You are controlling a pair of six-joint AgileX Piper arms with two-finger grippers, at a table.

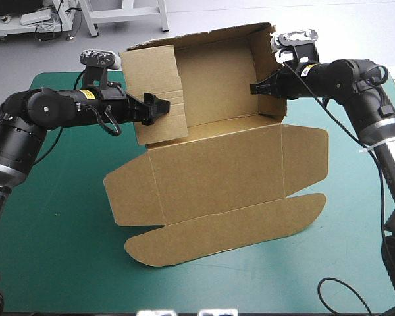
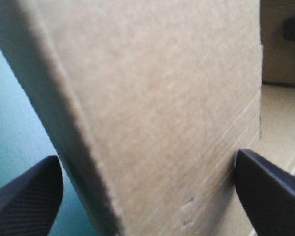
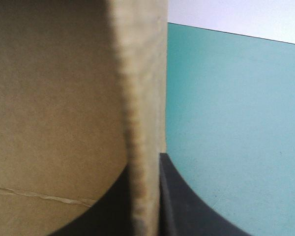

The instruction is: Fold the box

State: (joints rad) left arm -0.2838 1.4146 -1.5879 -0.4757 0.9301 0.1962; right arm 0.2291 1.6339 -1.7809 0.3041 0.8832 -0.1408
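Observation:
My gripper will drag the lid (image 1: 217, 181) along, still spread open, when I pull the box, since the lid hangs open and joins the box along its front crease (image 1: 214, 136).
The brown box (image 1: 217, 164) is held up, tilted, off the table with its back wall (image 1: 214, 82) and both side walls raised, and its lid (image 1: 224, 230) open toward the front edge. My left gripper (image 1: 159, 106) is open and straddles the upright left wall (image 1: 155, 85). In the left wrist view that wall (image 2: 152, 108) stands between the wide-apart fingers (image 2: 27, 199) of the left gripper (image 2: 146, 157). My right gripper (image 1: 255, 88) is shut on the right wall (image 1: 266, 66). The right wrist view shows the board's edge (image 3: 137, 98) pinched in the right gripper (image 3: 146, 162).
The teal-green cover (image 1: 66, 230) surrounds the box on the left, front and right. The table's far edge runs just behind the raised back wall. Both arms reach in from the sides at wall height.

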